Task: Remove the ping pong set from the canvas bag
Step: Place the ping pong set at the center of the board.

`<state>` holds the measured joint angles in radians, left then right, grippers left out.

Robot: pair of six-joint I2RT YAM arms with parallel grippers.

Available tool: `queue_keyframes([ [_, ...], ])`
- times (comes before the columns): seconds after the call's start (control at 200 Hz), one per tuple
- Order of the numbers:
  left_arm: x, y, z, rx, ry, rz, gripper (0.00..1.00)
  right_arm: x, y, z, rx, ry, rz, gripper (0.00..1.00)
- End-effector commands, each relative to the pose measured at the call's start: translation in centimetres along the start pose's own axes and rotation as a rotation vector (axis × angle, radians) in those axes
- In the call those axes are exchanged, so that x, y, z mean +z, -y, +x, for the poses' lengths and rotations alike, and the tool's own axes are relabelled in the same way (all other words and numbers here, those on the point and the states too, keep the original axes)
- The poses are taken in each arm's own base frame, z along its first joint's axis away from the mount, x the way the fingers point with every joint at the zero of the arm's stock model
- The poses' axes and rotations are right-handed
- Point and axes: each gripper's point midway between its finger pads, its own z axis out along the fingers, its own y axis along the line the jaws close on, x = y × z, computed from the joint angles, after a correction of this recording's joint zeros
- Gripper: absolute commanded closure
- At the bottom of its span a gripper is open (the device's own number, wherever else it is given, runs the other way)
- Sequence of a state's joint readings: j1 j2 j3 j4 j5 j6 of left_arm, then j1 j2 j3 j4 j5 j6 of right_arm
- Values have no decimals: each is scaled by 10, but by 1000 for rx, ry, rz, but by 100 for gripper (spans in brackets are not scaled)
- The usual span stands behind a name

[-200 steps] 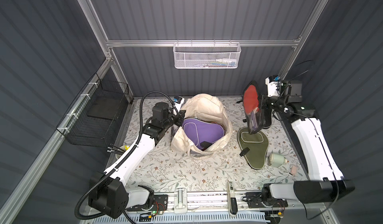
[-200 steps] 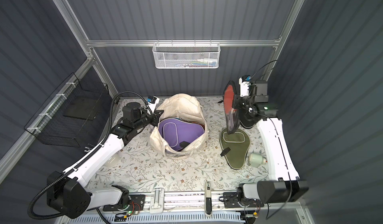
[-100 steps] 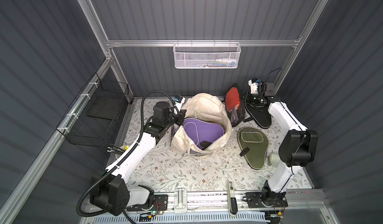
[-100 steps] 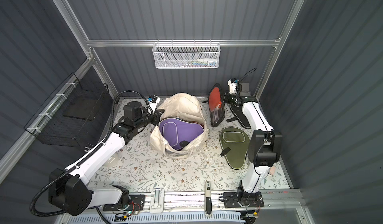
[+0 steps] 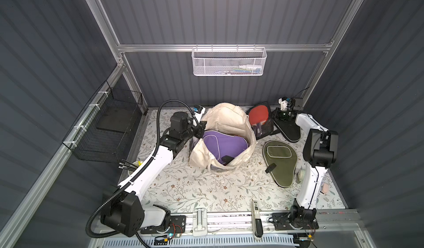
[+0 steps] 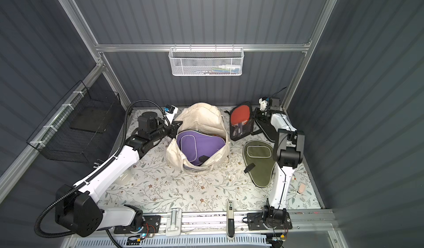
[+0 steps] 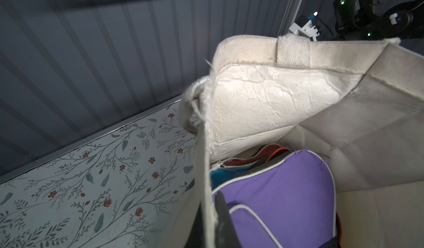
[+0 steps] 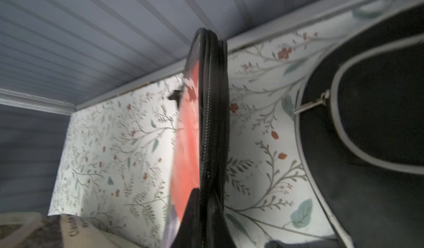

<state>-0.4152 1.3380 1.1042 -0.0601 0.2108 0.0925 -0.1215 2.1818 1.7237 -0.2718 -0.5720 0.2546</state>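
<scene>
My right gripper needs to keep laying down the rectangular pack (image 6: 240, 120), which is above the open gap (image 8: 148, 164) between the canvas bag and the black case, until it is flat, and let go of it there.
The cream canvas bag (image 5: 226, 118) (image 6: 202, 118) sits open at the back middle of the table. My left gripper (image 5: 200, 127) (image 7: 210, 224) is shut on its left rim, one finger inside and one outside. A purple paddle case (image 5: 223, 143) (image 7: 275, 201) lies on top inside, with blue (image 7: 224, 173) and maroon (image 7: 252, 157) cases under it. My right gripper (image 5: 275, 118) (image 8: 206, 224) is shut on a rectangular pack showing a red paddle (image 5: 259, 120) (image 6: 241, 120) (image 8: 206, 132). The pack is held on edge between the bag and a black case (image 5: 289, 130) (image 8: 378, 143). An olive case (image 5: 280, 162) lies flat in front.
A black wire basket (image 5: 107, 127) hangs on the left wall and a white mesh basket (image 5: 229, 61) on the back wall. A cup with pens (image 5: 132, 164) stands by the left arm. Small pale objects (image 5: 301, 174) (image 5: 324, 187) lie near the right arm's base.
My right arm has swung left and down, lowering the red-paddle pack beside the bag. The left gripper has kept its hold on the bag's rim.
</scene>
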Motion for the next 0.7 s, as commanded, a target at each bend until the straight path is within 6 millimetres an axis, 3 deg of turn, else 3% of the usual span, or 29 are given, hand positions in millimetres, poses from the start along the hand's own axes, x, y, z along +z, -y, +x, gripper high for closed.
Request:
queue_keyframes([
  [0.0,-5,5,-37,21,110,30,100,4,-6,7,-41,-40,-13,100],
  [0.195,-3,5,-37,17,111,37,100,5,6,4,-54,-55,44,100],
  [0.5,1,5,-36,17,112,40,100,15,32,21,34,-144,147,98],
  [0.695,3,5,-36,16,113,44,100,17,44,20,65,-160,212,100],
])
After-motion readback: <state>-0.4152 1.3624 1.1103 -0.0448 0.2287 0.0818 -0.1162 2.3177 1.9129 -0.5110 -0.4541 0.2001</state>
